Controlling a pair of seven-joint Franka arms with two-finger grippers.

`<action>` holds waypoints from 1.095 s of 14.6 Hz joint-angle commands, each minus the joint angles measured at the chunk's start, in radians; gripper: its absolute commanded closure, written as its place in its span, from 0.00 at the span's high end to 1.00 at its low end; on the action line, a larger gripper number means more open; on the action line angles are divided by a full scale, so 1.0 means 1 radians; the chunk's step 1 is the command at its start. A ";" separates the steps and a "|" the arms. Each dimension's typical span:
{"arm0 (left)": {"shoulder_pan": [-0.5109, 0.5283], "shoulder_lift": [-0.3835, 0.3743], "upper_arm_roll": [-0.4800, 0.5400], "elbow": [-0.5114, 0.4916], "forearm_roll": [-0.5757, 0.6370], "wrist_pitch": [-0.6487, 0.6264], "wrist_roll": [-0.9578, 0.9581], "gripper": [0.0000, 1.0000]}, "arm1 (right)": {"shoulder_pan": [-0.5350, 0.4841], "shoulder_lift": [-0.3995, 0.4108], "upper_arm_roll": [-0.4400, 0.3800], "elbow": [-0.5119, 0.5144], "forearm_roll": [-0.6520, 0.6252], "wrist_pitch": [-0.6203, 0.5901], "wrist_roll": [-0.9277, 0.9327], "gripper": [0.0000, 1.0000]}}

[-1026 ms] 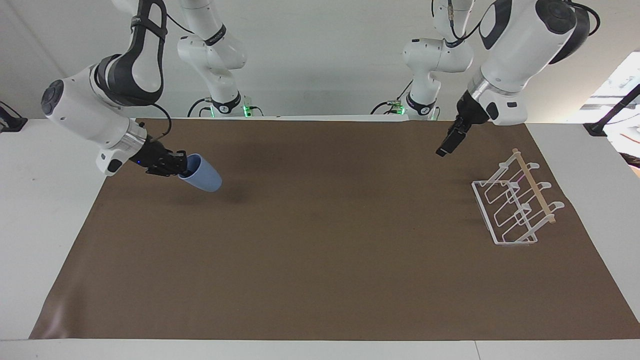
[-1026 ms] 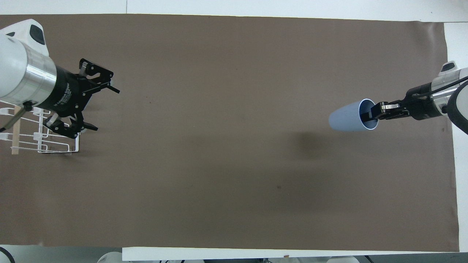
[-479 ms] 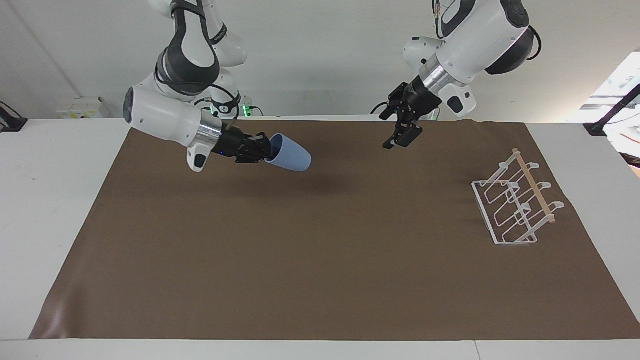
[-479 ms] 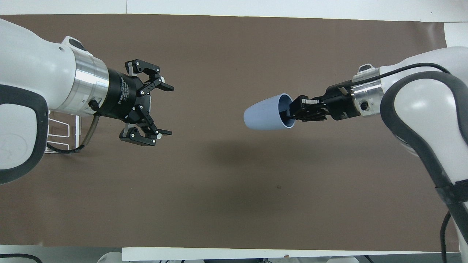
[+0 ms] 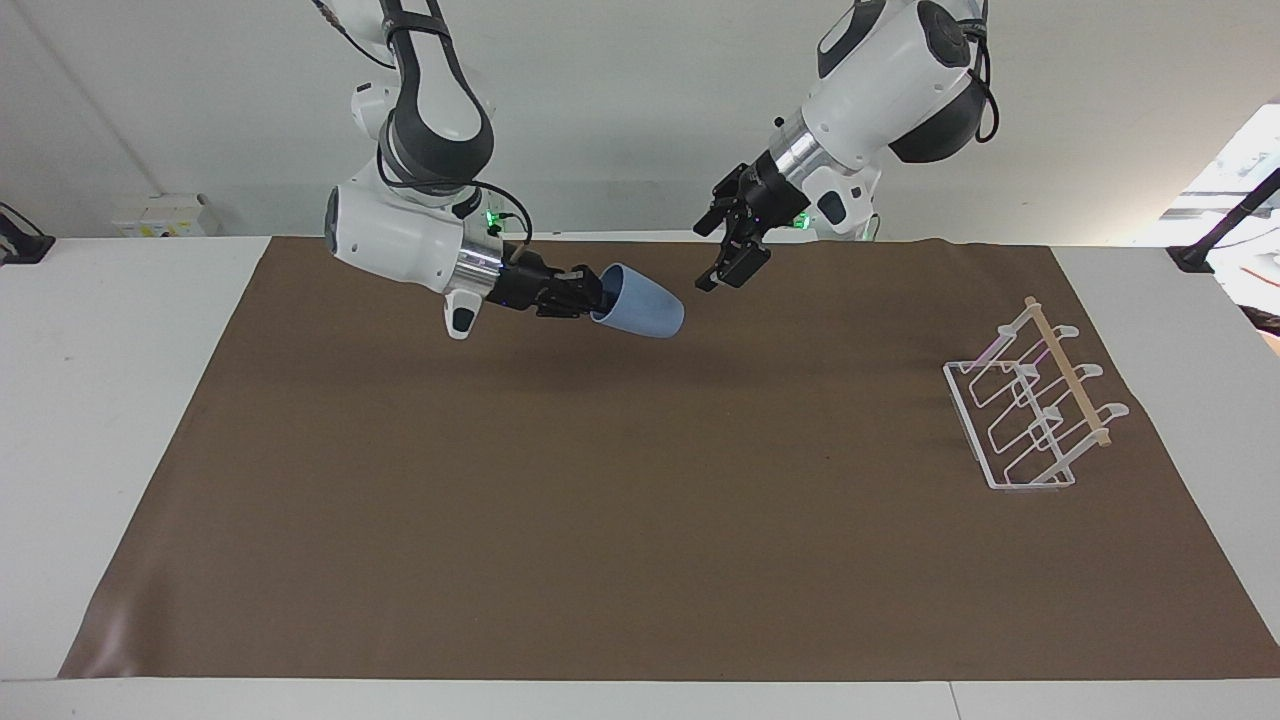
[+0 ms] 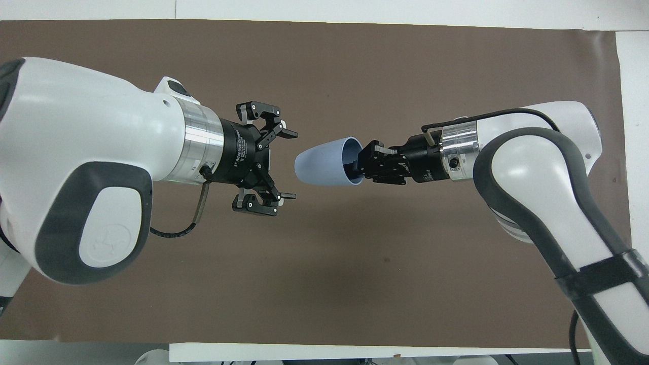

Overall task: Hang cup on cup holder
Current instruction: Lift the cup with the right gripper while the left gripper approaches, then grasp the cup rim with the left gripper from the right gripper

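The light-blue cup will slide sideways over a wire arm of the cup holder when I hang it, because the cup's wide opening leaves space around a finger.
My right gripper is shut on the rim of the light-blue cup, one finger inside it. It holds the cup on its side in the air over the middle of the brown mat, base pointing at my left gripper. The left gripper is open and empty, just short of the cup's base and apart from it. In the overhead view the cup lies between the left gripper and the right gripper. The white wire cup holder stands at the left arm's end of the table. In the overhead view my left arm hides it.
A brown mat covers most of the white table. Nothing else lies on it. Both arms stretch over the part of the mat nearer the robots.
My right gripper has carried the cup from the right arm's end to over the middle. My left gripper has swung away from the cup holder to meet it, fingers open.
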 commanded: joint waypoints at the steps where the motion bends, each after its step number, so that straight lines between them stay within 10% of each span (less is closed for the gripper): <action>1: -0.028 0.009 0.010 -0.046 -0.017 0.084 -0.016 1.00 | 0.004 -0.035 -0.003 -0.032 0.026 0.012 0.017 0.00; 16: -0.126 0.087 0.010 -0.115 -0.009 0.187 -0.054 1.00 | 0.041 -0.036 -0.001 -0.033 0.030 0.012 0.026 0.00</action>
